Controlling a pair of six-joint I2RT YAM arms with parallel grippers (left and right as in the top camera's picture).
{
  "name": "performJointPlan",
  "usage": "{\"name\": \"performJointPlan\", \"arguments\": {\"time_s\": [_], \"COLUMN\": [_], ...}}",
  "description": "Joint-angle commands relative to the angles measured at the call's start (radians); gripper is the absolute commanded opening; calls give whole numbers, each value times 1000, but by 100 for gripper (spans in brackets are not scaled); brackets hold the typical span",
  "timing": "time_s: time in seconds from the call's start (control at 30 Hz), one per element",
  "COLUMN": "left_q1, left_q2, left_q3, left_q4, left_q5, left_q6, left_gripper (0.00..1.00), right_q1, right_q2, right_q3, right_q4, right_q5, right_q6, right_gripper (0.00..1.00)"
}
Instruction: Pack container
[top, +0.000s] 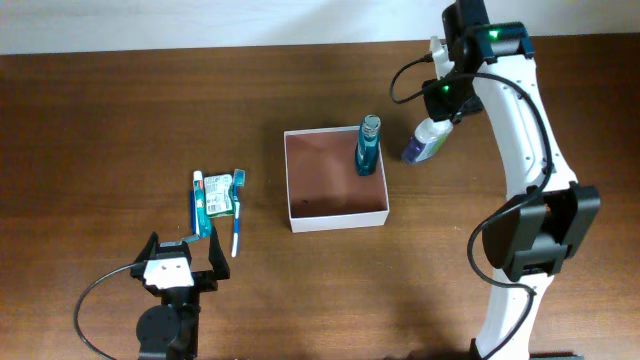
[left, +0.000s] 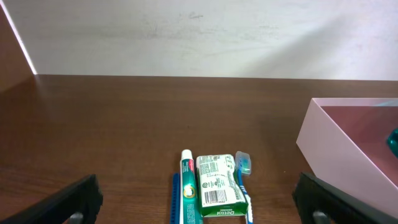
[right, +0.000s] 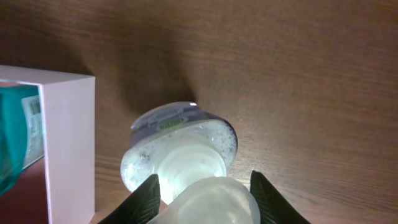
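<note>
The clear bottle (top: 423, 144) leans at an angle under the robot's right gripper, so the robot should set the bottle upright, open the gripper, and turn it to take the cap (top: 438, 127) squarely.
The container (top: 336, 218), a shallow white-walled box with a reddish-brown floor, sits mid-table. A teal bottle (top: 368, 147) stands upright in its back right corner. My right gripper (top: 441, 103) is shut on the cap end of a clear bottle with a purple base (top: 424, 143), tilted just right of the container. In the right wrist view the fingers flank the bottle (right: 180, 149) beside the container's wall (right: 68, 143). My left gripper (top: 182, 248) is open at the front left, just short of the toiletries.
A toothpaste tube (top: 198, 198), a green soap box (top: 221, 196) and a blue toothbrush (top: 238, 215) lie side by side left of the container. The left wrist view shows the soap box (left: 215, 186) ahead and the container wall (left: 348, 162) to the right.
</note>
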Motion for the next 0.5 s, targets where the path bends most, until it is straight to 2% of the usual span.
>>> {"name": "performJointPlan", "arguments": {"time_s": [0.0, 0.33, 0.37, 0.47], "left_q1": [6, 6, 6, 6], "left_q2": [0, 0, 0, 0], "left_q3": [-8, -8, -8, -8], "left_q4": [3, 3, 3, 3], "left_q5": [-4, -4, -4, -4], "left_q6": [-3, -3, -3, -3], "left_gripper": [100, 100, 100, 100], "right_q1": [-6, -6, -6, -6], "right_q2": [2, 2, 2, 2], "right_q3": [-41, -71, -71, -71], "right_q4": [17, 18, 18, 17], "right_q5": [12, -35, -46, -89], "right_q6": [-7, -7, -7, -7], "right_gripper": [39, 39, 47, 55]}}
